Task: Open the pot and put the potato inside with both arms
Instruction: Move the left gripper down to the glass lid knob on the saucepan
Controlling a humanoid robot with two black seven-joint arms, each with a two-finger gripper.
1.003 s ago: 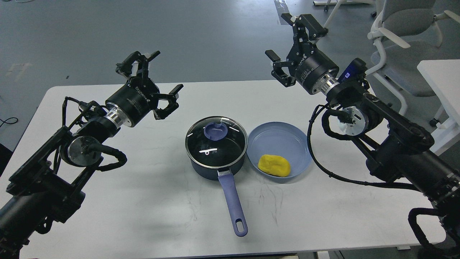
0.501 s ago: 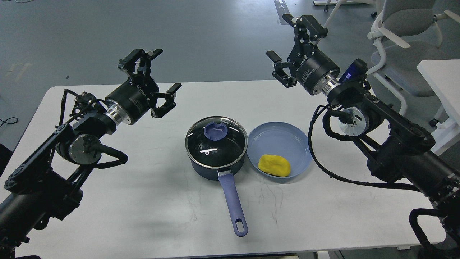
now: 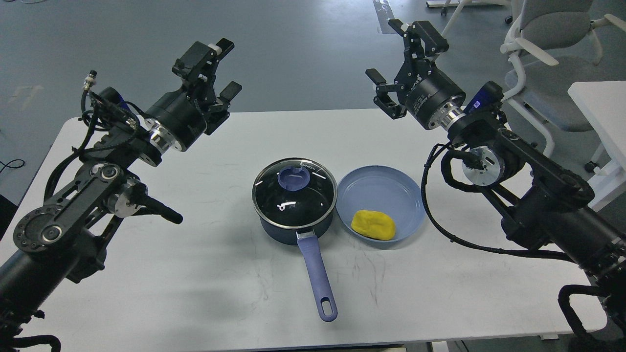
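The glass lid [image 3: 280, 202] shows only plain darkness through it, so I should expect the dark blue pot [image 3: 282, 234] to be empty when I lift the lid away.
A dark blue pot [image 3: 295, 205] stands mid-table with its glass lid [image 3: 294, 192] on, a blue knob [image 3: 292, 178] on top and a long blue handle [image 3: 318, 276] pointing toward me. A yellow potato [image 3: 373, 225] lies in a light blue bowl [image 3: 381, 188] right of the pot. My left gripper [image 3: 221, 69] is open and empty, raised above the table's far left, well away from the pot. My right gripper [image 3: 391, 53] is open and empty, high beyond the table's far edge, behind the bowl.
The white table [image 3: 205, 274] has free room in front and to both sides of the pot. White office chairs [image 3: 547, 44] and another white table [image 3: 601, 107] stand at the right, beyond my right arm.
My left arm has lifted and swung its gripper upward and a little back, turning it. My right gripper has shifted slightly right. The pot, lid and potato have not moved.
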